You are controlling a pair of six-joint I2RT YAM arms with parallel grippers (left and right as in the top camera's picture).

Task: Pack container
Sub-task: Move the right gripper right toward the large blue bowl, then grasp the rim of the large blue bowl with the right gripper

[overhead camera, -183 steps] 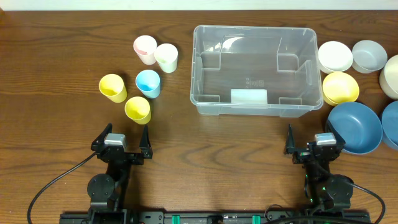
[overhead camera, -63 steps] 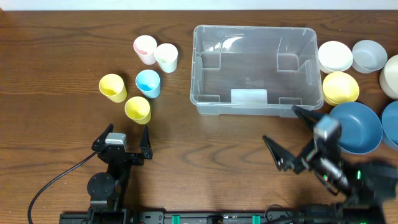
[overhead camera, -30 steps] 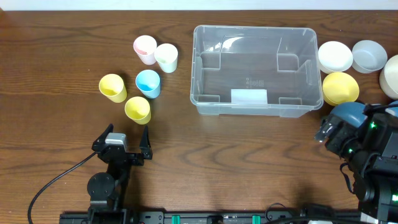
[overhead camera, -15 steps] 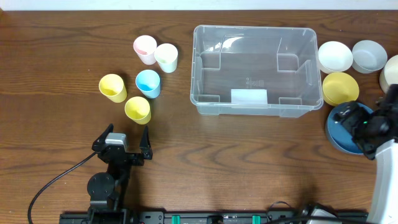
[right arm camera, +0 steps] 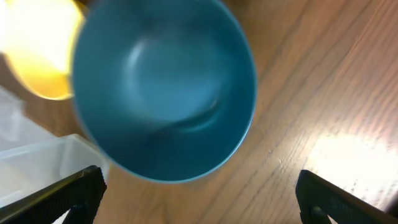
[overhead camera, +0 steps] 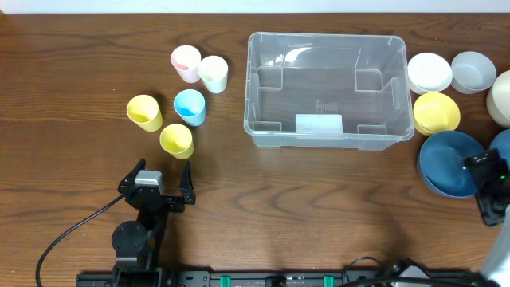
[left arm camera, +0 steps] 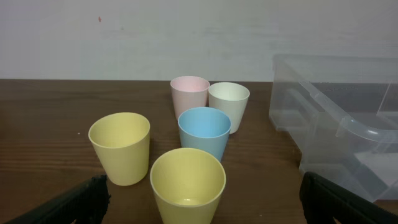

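The blue bowl's near rim is clear ahead of the right gripper's open fingers, so the robot should go on lowering them until they are on both sides of the bowl's rim, and then close them.
The clear container stands empty at the table's middle back, with a white label on its near wall. It also shows at the right of the left wrist view, and one corner shows in the right wrist view. My right gripper is open and empty, hovering over the near right side of a large blue bowl. In the right wrist view the blue bowl takes up the upper left and middle, ahead of the open fingers, with bare table at the right. My left gripper is open and empty, just in front of a yellow cup.
At the left stand two yellow cups, a blue cup, a pink cup and a pale cup. Right of the container are a white bowl, a grey bowl, a yellow bowl and further bowls at the edge.
My right arm has swung from the front of the table out to the far right, over the large blue bowl. The left arm, cups, bowls and container have not moved.
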